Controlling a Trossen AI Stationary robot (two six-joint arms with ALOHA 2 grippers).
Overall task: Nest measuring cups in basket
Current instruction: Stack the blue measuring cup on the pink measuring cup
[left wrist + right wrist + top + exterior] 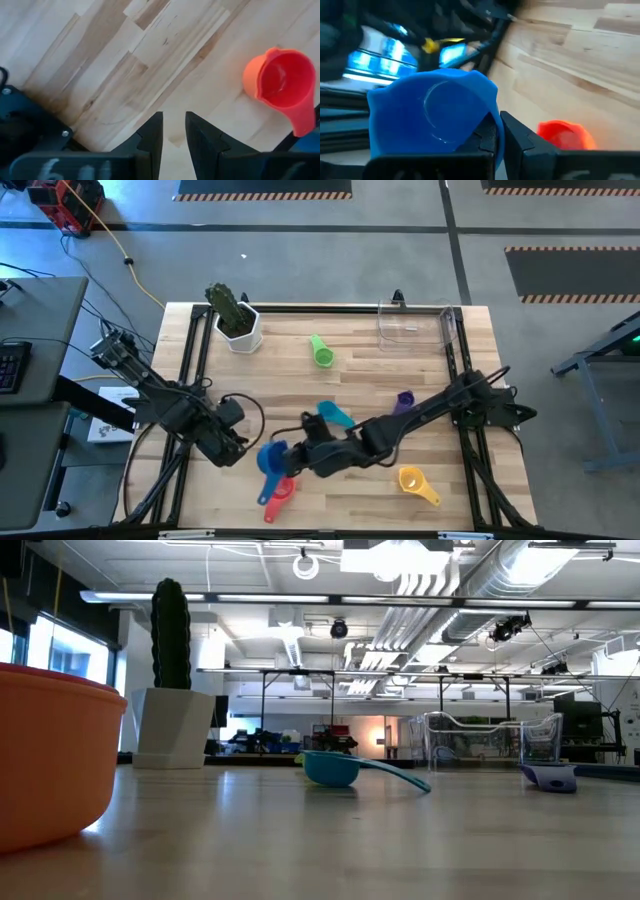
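My right gripper needs to turn the blue cup [271, 457] level over the red-orange cup's bowl [286, 485] before lowering it, because the blue cup hangs tipped next to the red-orange cup.
My right gripper [288, 458] is shut on the blue measuring cup [270, 458] near the table's front edge. A red-orange cup [283, 488] lies on the wood just in front of it. My left gripper [173, 135] hangs open over bare wood to the left of both cups, pointing down, with nothing between its fingers. The teal cup [335, 415], green cup [321, 352], purple cup [403, 400] and yellow cup [415, 480] lie apart on the table. The clear basket [415, 325] stands at the far right. My right gripper pinches the blue cup's side wall at the rim [494, 125], one finger inside the bowl [485, 137] and one outside. The fingers come slanting down from the table's right. The cup is tipped, with its opening turned toward the wrist. The cup is held clear of the table.
A white pot with a green plant [237, 320] stands at the far left. Black rails [190, 380] run along the table's left, right and far edges. Bare wood lies between the green cup and the basket.
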